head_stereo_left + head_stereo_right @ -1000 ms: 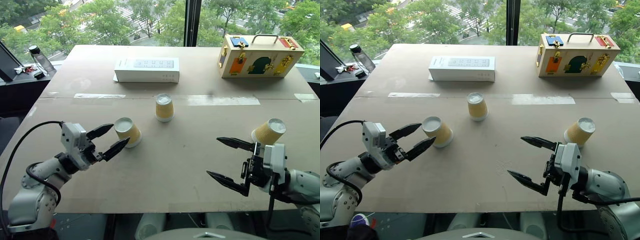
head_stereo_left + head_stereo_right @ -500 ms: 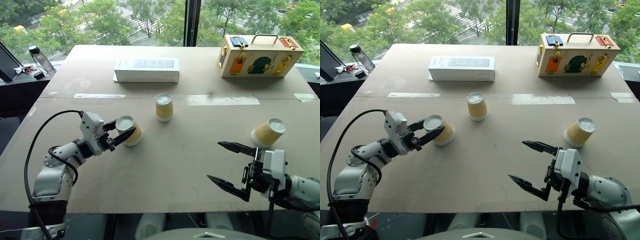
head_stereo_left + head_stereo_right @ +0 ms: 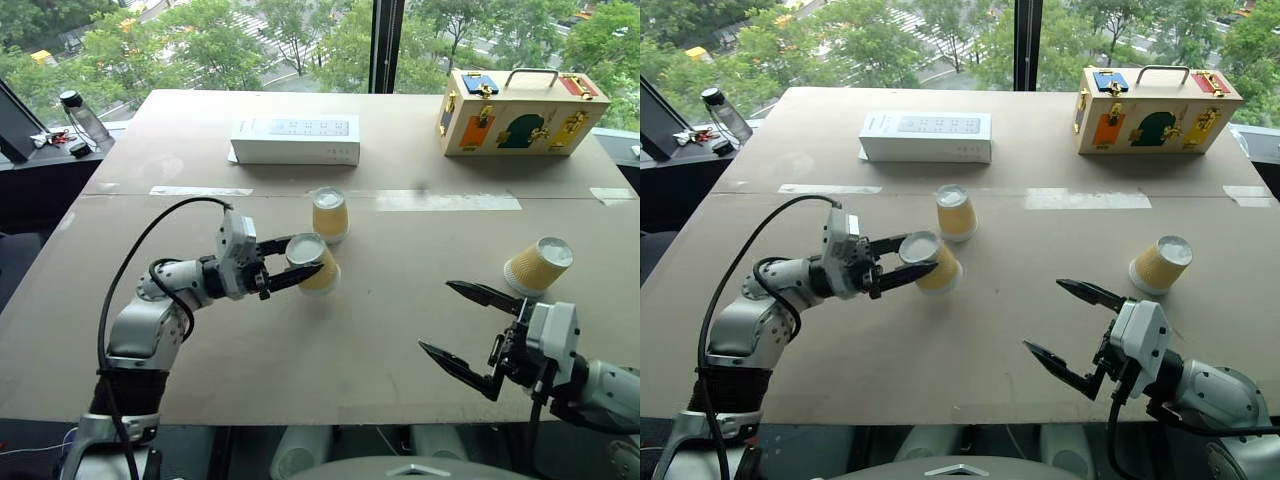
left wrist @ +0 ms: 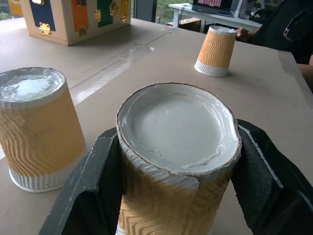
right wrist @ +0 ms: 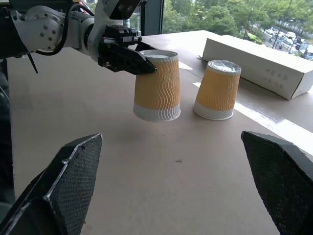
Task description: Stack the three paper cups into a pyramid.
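Note:
The held cup (image 3: pixel 306 250) hangs base up with open table (image 3: pixel 403 278) toward the third cup, so I should keep carrying it there with my left gripper until the cup's rim rests flat.
Three yellow-tan paper cups stand upside down, white bases up. My left gripper (image 3: pixel 300 262) is shut on one cup (image 3: pixel 313 266), its black fingers (image 4: pixel 88 181) pressing both sides of the ribbed sleeve just below the base. This cup hangs slightly above the table, close in front of the second cup (image 3: pixel 329 214) at mid-table. The third cup (image 3: pixel 540 265) stands on the table at the right. My right gripper (image 3: pixel 470 328) is open and empty, near the front edge, just in front of that third cup.
A long white box (image 3: pixel 295 140) lies at the back of the brown table (image 3: pixel 360 340), and a colourful wooden case (image 3: pixel 518 110) stands at the back right. A bottle (image 3: pixel 80 118) is on a ledge at far left. A person's dark sleeve (image 4: pixel 288 29) is beyond the table.
My left gripper closed on the left cup and carried it to the right, up beside the middle cup. The right gripper stayed open and in place.

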{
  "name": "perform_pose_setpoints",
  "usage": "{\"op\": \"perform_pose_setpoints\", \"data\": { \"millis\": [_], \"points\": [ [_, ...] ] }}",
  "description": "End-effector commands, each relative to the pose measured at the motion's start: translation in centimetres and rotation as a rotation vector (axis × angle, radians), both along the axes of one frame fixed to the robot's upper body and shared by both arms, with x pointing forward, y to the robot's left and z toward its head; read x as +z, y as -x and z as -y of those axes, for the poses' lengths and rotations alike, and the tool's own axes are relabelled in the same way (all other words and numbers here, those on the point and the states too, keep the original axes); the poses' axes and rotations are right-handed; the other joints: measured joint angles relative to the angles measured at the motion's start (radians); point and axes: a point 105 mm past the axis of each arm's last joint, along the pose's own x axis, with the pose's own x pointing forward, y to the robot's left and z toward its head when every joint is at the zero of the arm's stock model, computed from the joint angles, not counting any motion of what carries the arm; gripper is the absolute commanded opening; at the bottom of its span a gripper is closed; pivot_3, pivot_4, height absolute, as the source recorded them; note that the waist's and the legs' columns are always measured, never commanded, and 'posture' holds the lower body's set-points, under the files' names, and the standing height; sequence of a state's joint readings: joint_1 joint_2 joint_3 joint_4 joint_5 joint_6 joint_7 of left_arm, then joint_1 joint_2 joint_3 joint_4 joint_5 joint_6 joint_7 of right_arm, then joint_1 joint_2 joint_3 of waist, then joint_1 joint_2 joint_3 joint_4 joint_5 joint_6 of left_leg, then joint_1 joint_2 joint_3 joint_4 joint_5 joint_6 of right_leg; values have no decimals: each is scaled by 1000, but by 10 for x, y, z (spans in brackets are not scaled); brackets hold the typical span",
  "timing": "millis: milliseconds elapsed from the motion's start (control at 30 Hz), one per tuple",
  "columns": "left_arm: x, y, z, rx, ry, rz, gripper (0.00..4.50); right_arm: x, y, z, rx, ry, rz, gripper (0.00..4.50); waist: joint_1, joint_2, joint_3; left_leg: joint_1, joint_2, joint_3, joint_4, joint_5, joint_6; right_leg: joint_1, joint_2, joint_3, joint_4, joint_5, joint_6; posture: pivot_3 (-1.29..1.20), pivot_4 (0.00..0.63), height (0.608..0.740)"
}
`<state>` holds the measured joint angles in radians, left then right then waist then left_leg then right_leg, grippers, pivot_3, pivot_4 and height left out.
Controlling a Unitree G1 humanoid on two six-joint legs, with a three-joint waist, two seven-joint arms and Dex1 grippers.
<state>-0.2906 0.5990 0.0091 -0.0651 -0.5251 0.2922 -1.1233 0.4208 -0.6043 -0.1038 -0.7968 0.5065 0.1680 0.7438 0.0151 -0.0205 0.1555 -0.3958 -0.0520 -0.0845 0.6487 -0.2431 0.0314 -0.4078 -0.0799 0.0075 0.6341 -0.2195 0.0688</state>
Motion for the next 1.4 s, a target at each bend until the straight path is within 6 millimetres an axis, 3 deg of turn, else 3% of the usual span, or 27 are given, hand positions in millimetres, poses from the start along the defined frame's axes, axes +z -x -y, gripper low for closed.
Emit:
{"op": "perform_pose_setpoints", "data": {
  "millis": [33,233,567,967,1100,1233,1367,1400],
  "points": [
    [10,-7,21,-28,19,42,2426,12,4,0,-18,10,69,4500,1,0,0,0,0,0,0,0,0,0,0,0,0,0,0,0,150,740],
    [13,-18,78,-103,57,44,2426,13,4,1,-73,4,77,4500,2,0,0,0,0,0,1,0,0,0,0,0,0,0,0,0,150,740],
    [9,-42,127,-91,23,47,2426,5,10,17,-194,26,46,4500,3,-1,0,0,-1,0,2,0,0,0,2,1,2,0,1,0,150,740],
    [0,-39,134,-156,-90,37,2426,-14,30,43,-364,67,-18,4500,-1,0,0,0,0,1,3,0,0,0,2,2,2,0,1,0,150,740],
    [7,-39,129,-151,-102,40,2426,-14,31,43,-371,58,-16,4500,-2,0,0,0,0,1,2,0,0,0,2,2,2,0,1,0,150,740],
    [-2,-34,132,-180,-122,6,2426,-15,29,42,-367,51,-13,4500,0,0,0,0,0,0,2,0,0,0,2,1,2,0,1,0,150,740],
    [-3,-34,130,-158,-109,-18,4325,-15,27,43,-366,50,-11,4500,0,0,0,0,0,0,2,0,0,0,2,1,2,0,1,0,150,740],
    [1,-36,127,-137,-99,-6,4470,-15,27,43,-366,48,-10,4500,0,0,0,0,0,0,2,0,0,0,2,1,2,0,1,0,150,740]
  ]
}}
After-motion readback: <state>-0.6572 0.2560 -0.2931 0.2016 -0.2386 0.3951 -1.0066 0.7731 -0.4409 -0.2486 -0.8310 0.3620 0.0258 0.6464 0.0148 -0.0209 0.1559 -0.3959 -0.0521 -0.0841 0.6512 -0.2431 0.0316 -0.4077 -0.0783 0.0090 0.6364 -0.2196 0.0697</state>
